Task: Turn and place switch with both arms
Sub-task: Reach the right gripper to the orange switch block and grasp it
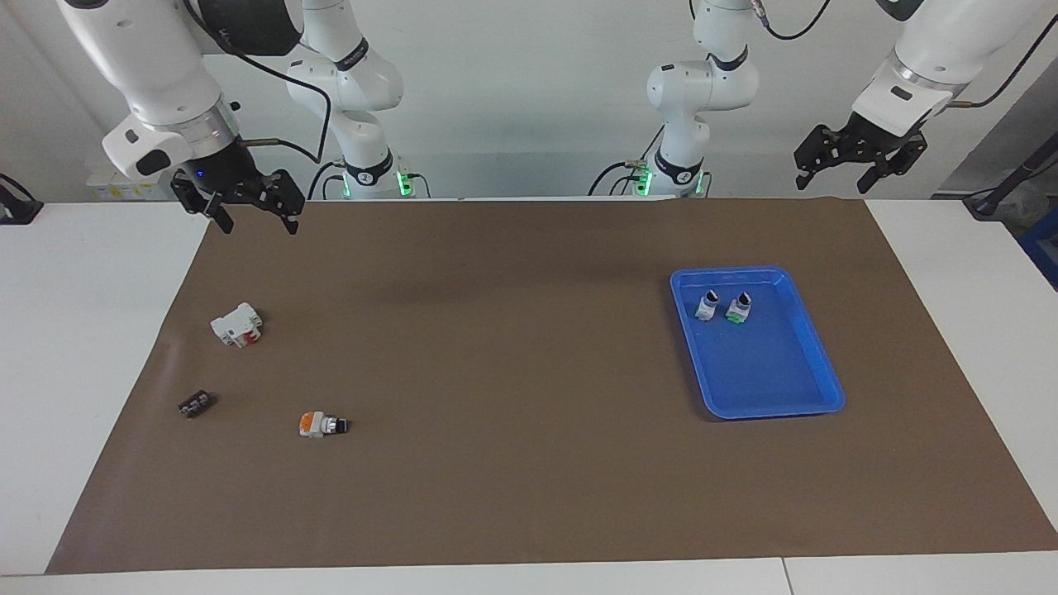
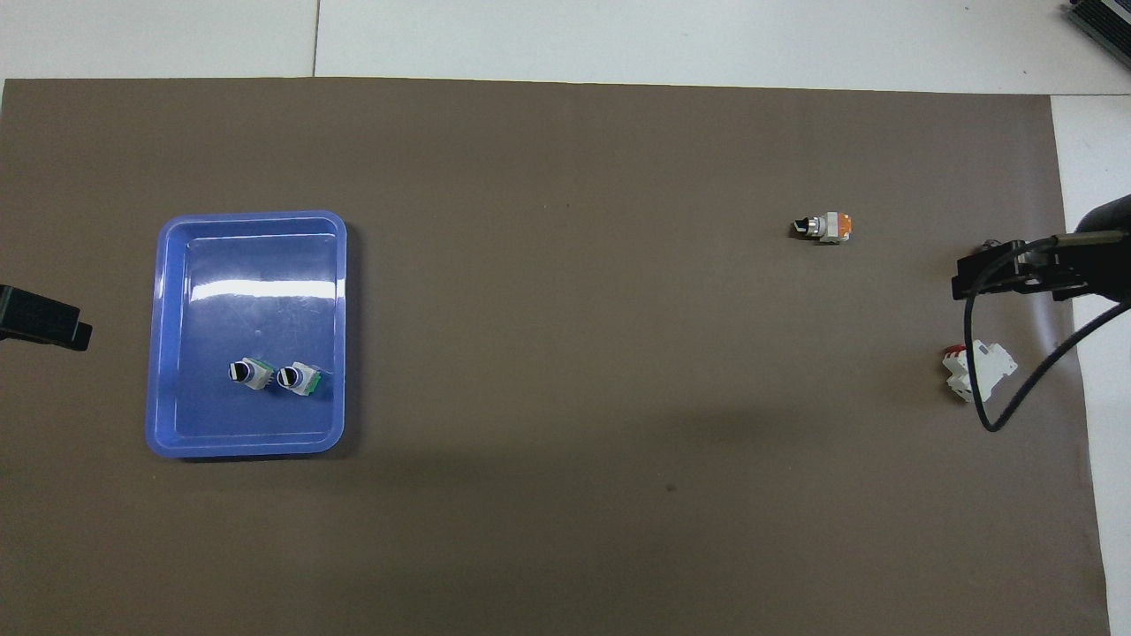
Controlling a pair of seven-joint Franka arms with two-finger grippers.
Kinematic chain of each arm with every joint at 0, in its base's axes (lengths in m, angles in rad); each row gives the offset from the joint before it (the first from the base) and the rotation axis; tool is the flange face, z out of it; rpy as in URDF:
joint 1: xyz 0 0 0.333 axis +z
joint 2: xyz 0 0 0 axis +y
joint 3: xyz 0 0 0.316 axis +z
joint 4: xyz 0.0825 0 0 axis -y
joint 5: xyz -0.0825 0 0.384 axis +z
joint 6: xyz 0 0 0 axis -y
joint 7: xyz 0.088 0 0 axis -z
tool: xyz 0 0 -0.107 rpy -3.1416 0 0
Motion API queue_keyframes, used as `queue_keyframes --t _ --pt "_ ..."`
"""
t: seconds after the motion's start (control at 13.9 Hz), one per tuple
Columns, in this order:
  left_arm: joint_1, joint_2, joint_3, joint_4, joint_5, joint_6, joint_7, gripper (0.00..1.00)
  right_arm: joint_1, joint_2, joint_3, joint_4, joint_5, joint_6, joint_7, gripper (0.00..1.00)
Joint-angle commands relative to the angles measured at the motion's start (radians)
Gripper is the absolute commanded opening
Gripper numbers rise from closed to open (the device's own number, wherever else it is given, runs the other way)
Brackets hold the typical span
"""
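Observation:
The black knob (image 2: 801,227) will turn in place when I twist it, because a round silver collar (image 2: 816,227) connects it to the white body.
A switch (image 1: 322,425) with a white body, black knob and orange base lies on its side on the brown mat, toward the right arm's end; it also shows in the overhead view (image 2: 823,227). Two more switches (image 1: 708,305) (image 1: 738,308) stand upright in a blue tray (image 1: 814,355), also seen from overhead (image 2: 250,373) (image 2: 299,378). My right gripper (image 1: 259,225) hangs open and empty, high over the mat's edge at its own end (image 2: 998,274). My left gripper (image 1: 833,183) hangs open and empty, high over the mat's edge at its end (image 2: 44,322).
A bigger white block with a red part (image 1: 237,324) (image 2: 976,371) lies nearer to the robots than the lone switch. A short, chunky black part (image 1: 197,404) lies beside that switch, near the mat's edge. The blue tray (image 2: 252,225) sits toward the left arm's end.

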Motion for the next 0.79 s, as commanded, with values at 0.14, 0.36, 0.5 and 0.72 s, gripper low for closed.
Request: queue_keyframes --t 0.14,0.36,0.5,0.72 --pt "0.005 -0.025 -0.002 -0.027 0.002 0.001 0.000 1.00 0.013 0.102 0.011 -0.086 0.035 0.245 -0.256 1.00" --pt "0.005 -0.025 -0.002 -0.027 0.002 0.001 0.000 1.00 0.013 0.211 0.019 -0.084 0.038 0.387 -0.567 1.00" --pt "0.005 -0.025 -0.002 -0.027 0.002 0.001 0.000 1.00 0.010 0.286 0.019 -0.086 0.036 0.484 -0.777 1.00" --pt "0.005 -0.025 -0.002 -0.027 0.002 0.001 0.000 1.00 0.007 0.383 0.019 -0.084 0.039 0.624 -1.091 1.00"
